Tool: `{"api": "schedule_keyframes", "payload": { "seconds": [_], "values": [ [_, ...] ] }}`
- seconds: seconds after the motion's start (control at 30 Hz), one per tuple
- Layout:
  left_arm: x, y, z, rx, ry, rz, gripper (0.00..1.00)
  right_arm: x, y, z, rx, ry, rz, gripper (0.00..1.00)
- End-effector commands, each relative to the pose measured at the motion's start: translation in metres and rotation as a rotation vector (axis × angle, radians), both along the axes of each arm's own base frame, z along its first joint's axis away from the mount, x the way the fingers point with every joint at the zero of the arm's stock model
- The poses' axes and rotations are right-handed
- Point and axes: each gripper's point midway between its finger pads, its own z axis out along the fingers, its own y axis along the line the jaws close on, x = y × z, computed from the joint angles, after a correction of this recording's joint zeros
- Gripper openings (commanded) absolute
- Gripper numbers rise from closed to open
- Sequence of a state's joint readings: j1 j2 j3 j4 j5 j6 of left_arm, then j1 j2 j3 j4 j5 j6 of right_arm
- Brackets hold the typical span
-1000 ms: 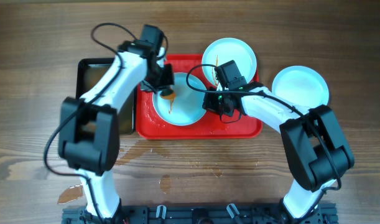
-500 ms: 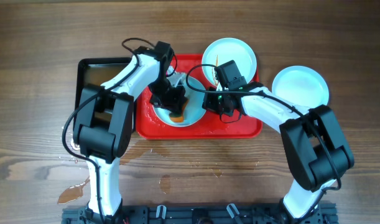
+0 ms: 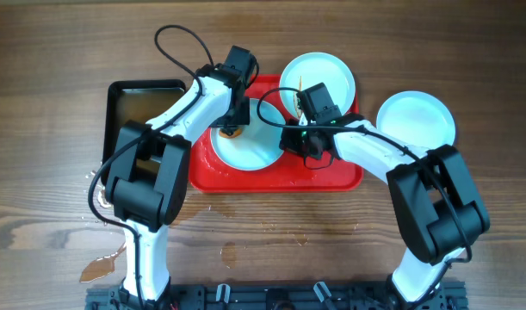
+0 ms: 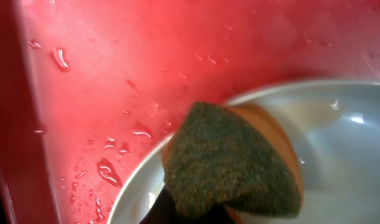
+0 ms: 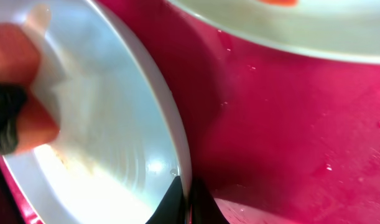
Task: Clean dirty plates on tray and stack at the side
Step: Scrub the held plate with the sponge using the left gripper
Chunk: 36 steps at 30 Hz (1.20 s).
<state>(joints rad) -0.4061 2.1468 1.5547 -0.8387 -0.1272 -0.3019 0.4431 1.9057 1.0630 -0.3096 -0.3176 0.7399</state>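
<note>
My left gripper is about to sweep back across the plate's front (image 3: 260, 155) toward my right gripper, because the sponge is close to the plate's rim (image 3: 213, 135) by the black tray.
A mint-blue plate (image 3: 250, 148) lies in the red tray (image 3: 280, 177). My left gripper (image 3: 234, 127) is shut on an orange sponge with a dark scouring face (image 4: 233, 162), pressed on that plate's back-left rim (image 4: 339, 143). My right gripper (image 3: 290, 142) is shut on the same plate's right rim, the fingertips (image 5: 177, 200) pinching its edge (image 5: 102, 124). A second plate (image 3: 317, 76) with orange smears sits over the tray's back edge. A third plate (image 3: 416, 119) lies on the table to the right.
A black tray (image 3: 135, 108) of brownish water stands left of the red tray. Water puddles (image 3: 101, 267) lie on the wooden table at the front left. The red tray floor (image 4: 115, 74) is wet with droplets.
The left gripper swept the sponge forward across the plate, then back to its back-left rim. The right gripper and the plates have stayed still.
</note>
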Motion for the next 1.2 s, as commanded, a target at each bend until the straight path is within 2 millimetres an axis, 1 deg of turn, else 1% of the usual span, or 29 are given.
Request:
{"api": "schedule_keyframes", "payload": {
  "seconds": [0.0,0.1,0.17,0.23,0.3,0.37,0.47,0.57,0.6,0.63,0.7,0.73,0.77,0.83,0.93,1.03,1.1,1.17],
  "values": [
    [-0.064,-0.043,-0.022,-0.183,0.275,-0.312,0.04,-0.001,0.006,-0.003,0.012,0.013,0.018,0.04],
    [-0.099,-0.066,-0.013,-0.334,0.396,-0.433,0.04,-0.001,0.006,-0.003,0.012,0.012,0.018,0.04],
    [-0.112,-0.076,-0.006,-0.41,0.438,-0.485,0.04,-0.001,0.006,-0.003,0.012,0.012,0.018,0.04],
    [-0.113,-0.079,-0.005,-0.432,0.44,-0.502,0.04,-0.001,0.006,-0.003,0.012,0.013,0.018,0.04],
    [-0.107,-0.081,-0.006,-0.437,0.415,-0.505,0.04,-0.001,0.006,-0.003,0.012,0.013,0.018,0.04],
    [-0.088,-0.08,-0.011,-0.405,0.339,-0.468,0.04,-0.002,0.006,-0.003,0.013,0.015,0.019,0.04],
    [-0.049,-0.064,-0.021,-0.252,0.196,-0.347,0.04,-0.002,0.006,-0.003,0.013,0.017,0.02,0.04],
    [-0.015,-0.049,-0.022,-0.132,0.058,-0.242,0.04,-0.002,0.006,-0.003,0.013,0.017,0.02,0.05],
    [-0.007,-0.041,-0.022,-0.087,0.02,-0.191,0.04,-0.002,0.006,-0.003,0.013,0.017,0.02,0.04],
    [0.002,-0.028,-0.02,-0.02,-0.023,-0.11,0.04,-0.002,0.006,-0.003,0.013,0.017,0.02,0.04],
    [0.008,-0.004,-0.016,0.092,-0.077,0.029,0.04,-0.002,0.006,-0.003,0.013,0.017,0.02,0.04],
    [0.008,0.009,-0.014,0.152,-0.096,0.102,0.04,-0.002,0.006,-0.003,0.013,0.017,0.02,0.04],
    [0.004,0.019,-0.012,0.198,-0.095,0.146,0.04,-0.002,0.006,-0.003,0.013,0.017,0.02,0.04],
    [-0.009,0.027,-0.013,0.233,-0.049,0.154,0.04,-0.002,0.006,-0.003,0.014,0.017,0.02,0.04],
    [-0.041,0.03,-0.016,0.239,0.098,0.135,0.04,-0.002,0.006,-0.003,0.014,0.016,0.02,0.04],
    [-0.077,0.017,-0.019,0.151,0.282,0.059,0.04,-0.001,0.006,-0.003,0.015,0.013,0.02,0.04],
    [-0.094,-0.001,-0.019,0.042,0.384,-0.034,0.04,-0.001,0.006,-0.003,0.015,0.013,0.02,0.04],
    [-0.106,-0.023,-0.017,-0.092,0.449,-0.134,0.04,-0.001,0.006,-0.003,0.015,0.013,0.02,0.04]
  ]
}}
